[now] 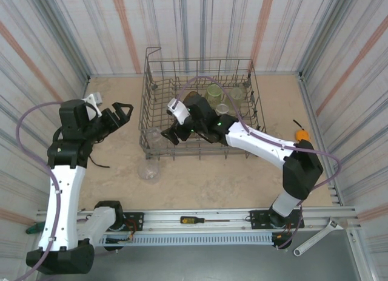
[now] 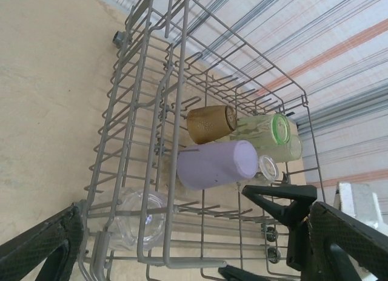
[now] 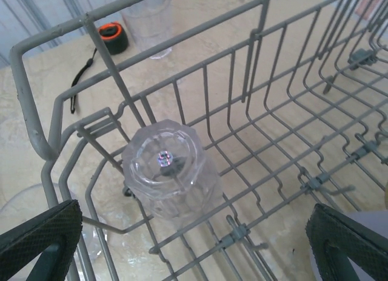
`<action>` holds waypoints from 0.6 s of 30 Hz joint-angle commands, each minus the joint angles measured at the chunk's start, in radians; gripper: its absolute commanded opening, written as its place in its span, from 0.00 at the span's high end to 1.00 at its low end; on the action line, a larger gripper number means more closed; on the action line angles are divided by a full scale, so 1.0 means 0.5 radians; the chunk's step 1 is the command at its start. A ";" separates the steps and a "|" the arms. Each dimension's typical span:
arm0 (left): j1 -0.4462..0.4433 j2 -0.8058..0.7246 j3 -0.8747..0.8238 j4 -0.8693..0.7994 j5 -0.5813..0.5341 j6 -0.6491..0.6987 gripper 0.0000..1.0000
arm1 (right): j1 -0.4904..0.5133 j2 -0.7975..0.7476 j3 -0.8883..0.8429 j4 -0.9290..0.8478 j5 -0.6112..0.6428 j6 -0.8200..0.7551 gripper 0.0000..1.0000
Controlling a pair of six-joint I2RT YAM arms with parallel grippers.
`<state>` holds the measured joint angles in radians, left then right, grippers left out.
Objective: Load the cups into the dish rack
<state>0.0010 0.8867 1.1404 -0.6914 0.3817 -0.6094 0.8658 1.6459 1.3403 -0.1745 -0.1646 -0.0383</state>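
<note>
The clear cup (image 1: 148, 169) is standing rim up in front of the rack, so I keep moving my left gripper there until its open fingers straddle the cup's rim (image 1: 157, 171).
The grey wire dish rack (image 1: 144, 105) stands at the back centre of the table. Standing upside down in it are an amber cup (image 2: 210, 123), a lavender cup (image 2: 217, 164), two pale green cups (image 2: 267, 132) and a small clear one (image 2: 267, 168). A clear cup (image 3: 170, 172) stands upside down in the rack's front-left corner. Another clear cup (image 1: 148, 169) sits on the table just in front of the rack. My right gripper (image 1: 171, 124) is inside the rack, open and holding nothing, a little above the upturned cup. My left gripper (image 1: 118, 114) hangs open left of the rack.
A small orange and black object (image 3: 113, 37) with a cord lies on the table beyond the rack wall. Another orange object (image 1: 302, 134) lies at the right. A screwdriver (image 1: 197, 220) and a wrench (image 1: 318, 238) rest on the front rail. Striped walls close in three sides.
</note>
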 commanded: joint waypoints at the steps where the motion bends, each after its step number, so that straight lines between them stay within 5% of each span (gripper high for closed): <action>1: 0.016 -0.093 -0.078 -0.071 0.047 -0.090 0.01 | -0.010 -0.140 -0.057 -0.040 0.053 0.138 0.01; 7: -0.061 -0.243 -0.268 -0.114 0.074 -0.298 0.01 | -0.013 -0.283 -0.125 -0.124 0.086 0.253 0.01; 18: -0.495 -0.469 -0.447 -0.298 -0.357 -0.408 0.01 | -0.074 -0.471 -0.258 -0.211 0.144 0.379 0.01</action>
<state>-0.2073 0.6662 0.9432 -0.8013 0.2810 -0.7803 0.8417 1.4448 1.2324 -0.2470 -0.1059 0.1066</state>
